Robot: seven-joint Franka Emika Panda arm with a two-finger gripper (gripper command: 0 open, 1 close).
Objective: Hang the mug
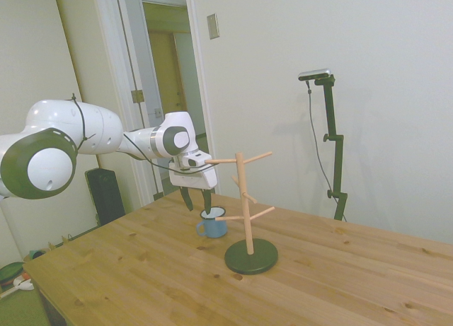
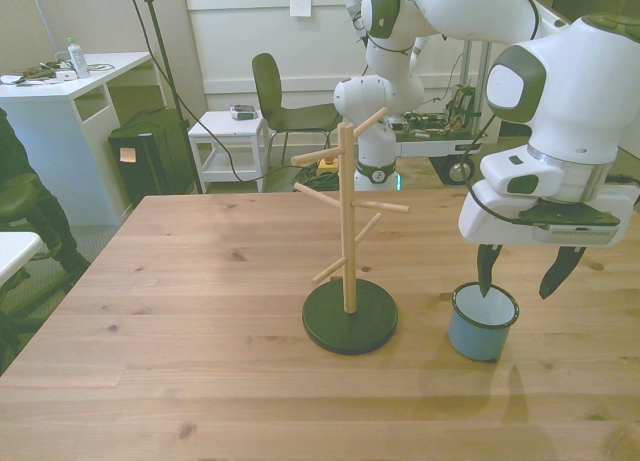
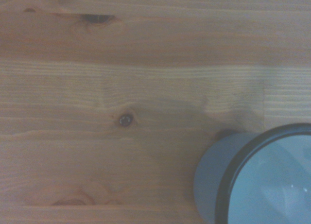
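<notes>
The loop handle (image 1: 201,230) juts out from only one side of the mug (image 1: 215,225), so the mug will tip over to the side when the robot hangs it on a peg.
The mug (image 2: 482,322) is small and light blue with a dark rim and white inside. It stands upright on the table at the front view's right, beside the wooden peg stand (image 2: 348,241). My gripper (image 2: 518,275) hangs open just above the mug, one finger over the rim's edge and the other outside it toward the front view's right. In the side view the mug (image 1: 212,224) sits behind the peg stand (image 1: 246,206), its loop handle pointing left, with the gripper (image 1: 196,199) right over it. The wrist view catches part of the mug's rim (image 3: 262,180).
The peg stand has a round dark base (image 2: 350,318) and several slanted pegs. The wooden table (image 2: 180,321) stretches wide to the front view's left. Beyond the table stand a chair (image 2: 285,101), a white desk (image 2: 70,91) and the base of my own robot arm (image 2: 390,71).
</notes>
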